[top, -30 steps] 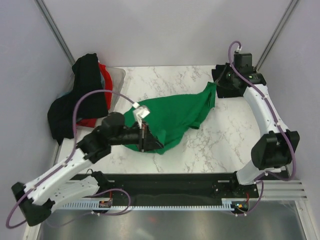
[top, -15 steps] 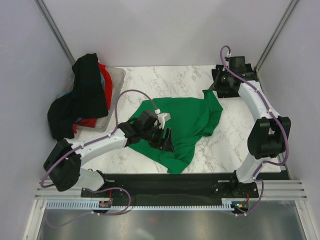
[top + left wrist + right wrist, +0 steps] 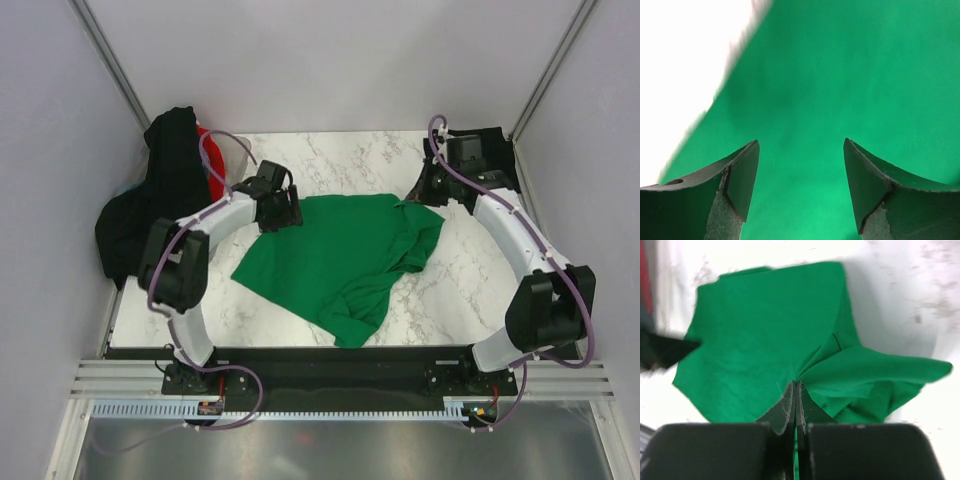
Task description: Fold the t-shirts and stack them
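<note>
I should pull the held corner of the green t-shirt nearer, as it lies bunched [image 3: 415, 240] by my right gripper, then pinch the other back corner [image 3: 304, 204] with my left gripper, and lift.
A bright green t-shirt [image 3: 335, 255] lies spread on the marble table, its right side bunched in folds. My left gripper [image 3: 284, 212] hovers at the shirt's back left corner. In the left wrist view it [image 3: 801, 142] is open, both fingers [image 3: 742, 172] apart over bare green cloth [image 3: 850, 75] with nothing between them. My right gripper [image 3: 419, 190] is shut on the shirt's back right corner; in the right wrist view the jaws [image 3: 796, 384] pinch a pucker of green fabric [image 3: 760, 335]. Black t-shirts [image 3: 160, 195] and a red one [image 3: 208, 150] hang over the tub.
The translucent plastic tub [image 3: 238, 152] stands at the table's back left, draped with clothes that spill past the left edge. Bare marble [image 3: 470, 270] shows right of the green shirt and behind it [image 3: 340, 160]. Walls close in the sides and back.
My left gripper has let go of the green shirt, opened, and swung from the shirt's front middle to its back left corner. The shirt now lies flatter. The right gripper has shifted slightly left.
</note>
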